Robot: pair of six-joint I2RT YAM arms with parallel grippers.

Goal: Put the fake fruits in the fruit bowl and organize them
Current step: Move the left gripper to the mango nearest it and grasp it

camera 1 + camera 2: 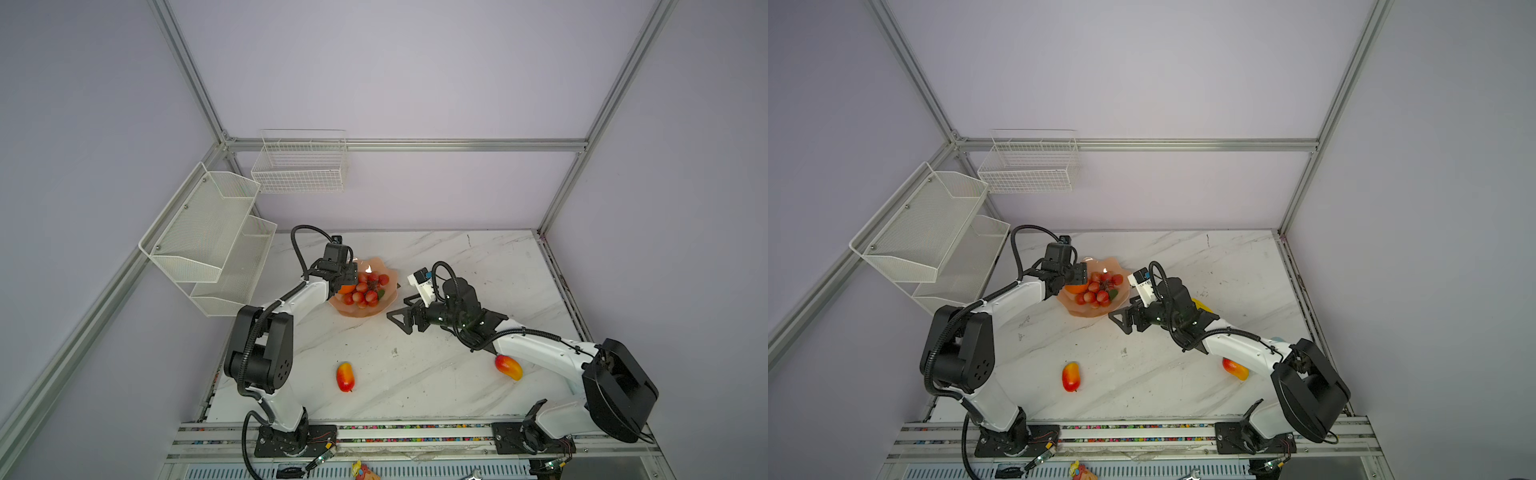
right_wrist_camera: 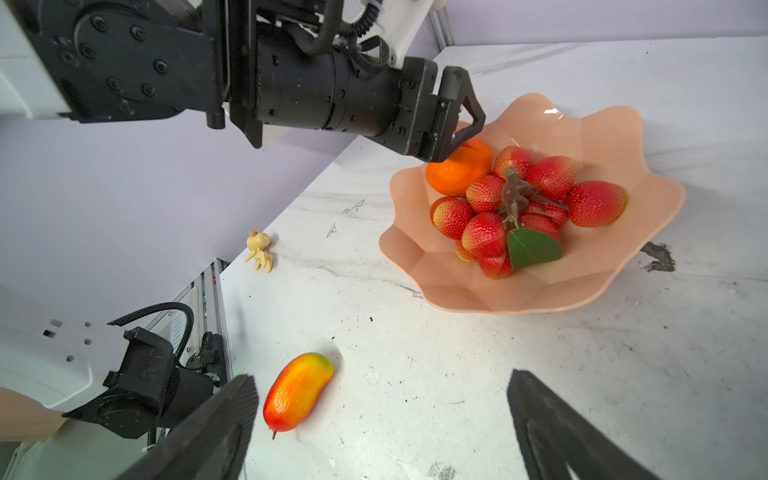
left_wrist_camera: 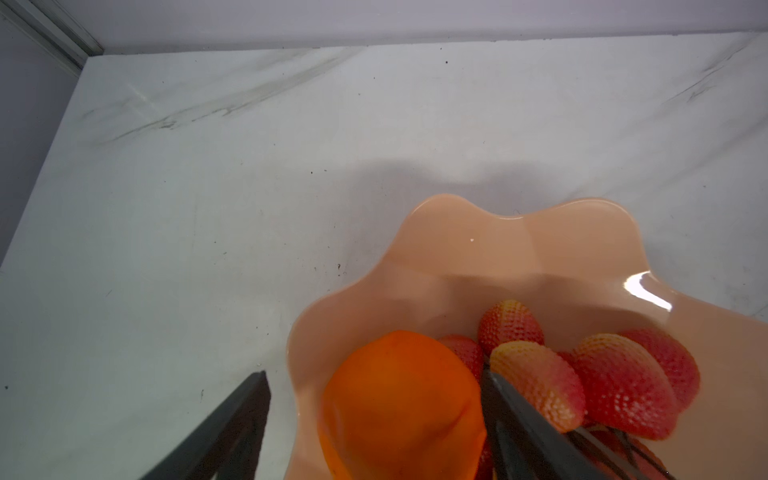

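Note:
The mango in front of the bowl lies free, green end (image 1: 344, 365) forward, so my left gripper keeps moving back until its fingers straddle the mango's sides (image 1: 345, 378).
The peach fruit bowl (image 1: 353, 312) (image 1: 1088, 312) (image 2: 623, 137) stands at the back left of the table. In it lie the round orange (image 1: 347, 288) (image 3: 399, 403) (image 2: 457, 174) and the bunch of red lychees (image 1: 368, 289) (image 2: 519, 208). My left gripper (image 1: 347, 276) (image 3: 374, 374) hangs open over the orange; one finger stands clear of it. Two mangoes (image 1: 345, 376) (image 1: 508, 367) lie on the table near the front. My right gripper (image 1: 397, 309) (image 2: 380, 378) is open and empty, just right of the bowl. A bit of yellow fruit (image 1: 1202, 305) peeks from behind the right arm.
Two white mesh baskets (image 1: 208, 241) hang on the left wall and a wire basket (image 1: 299, 166) on the back wall. A small beige piece of ginger root (image 2: 259, 251) lies on the table left of the bowl, under the left arm. The right arm reaches over the right mango.

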